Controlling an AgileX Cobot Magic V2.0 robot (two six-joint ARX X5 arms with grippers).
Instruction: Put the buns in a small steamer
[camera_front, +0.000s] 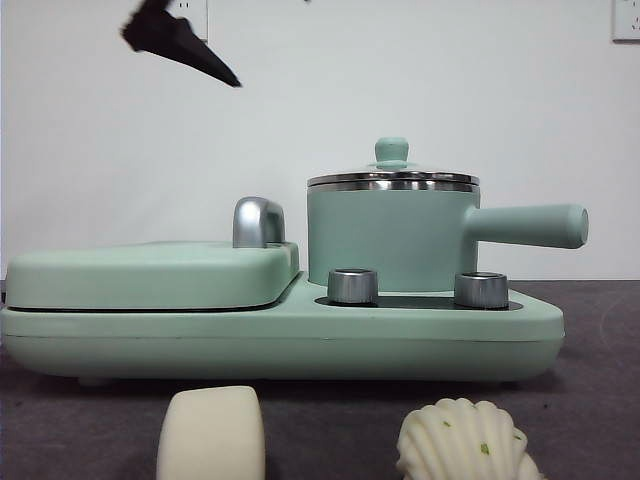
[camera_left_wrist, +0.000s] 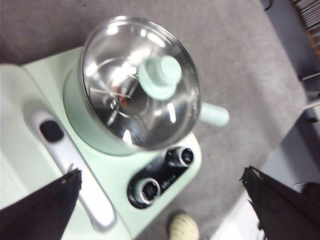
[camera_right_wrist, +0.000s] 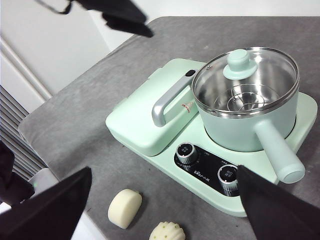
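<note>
I see a seam (camera_front: 392, 181) running under the steel rim, so the glass lid (camera_front: 392, 168) will come straight up off the small steamer when I lift the green knob.
The small steamer (camera_front: 390, 235) is a mint-green pot with a side handle, standing on the right of the green cooker with its glass lid (camera_front: 391, 178) on. It also shows in the left wrist view (camera_left_wrist: 135, 85) and the right wrist view (camera_right_wrist: 245, 95). The smooth bun (camera_front: 212, 435) and the ridged bun (camera_front: 465, 442) lie on the grey table in front of the cooker, and both show in the right wrist view (camera_right_wrist: 125, 207) (camera_right_wrist: 167, 232). My left gripper (camera_left_wrist: 161, 172) is open and empty, high above the cooker, and shows as a black tip (camera_front: 185, 45). My right gripper (camera_right_wrist: 164, 170) is open and empty, high above the table's front.
The flat griddle lid (camera_front: 150, 275) with its chrome handle (camera_front: 258, 222) covers the cooker's left half. Two steel knobs (camera_front: 352, 286) (camera_front: 481, 290) sit on the cooker's front. The table edge (camera_right_wrist: 60, 105) runs to the left of the cooker.
</note>
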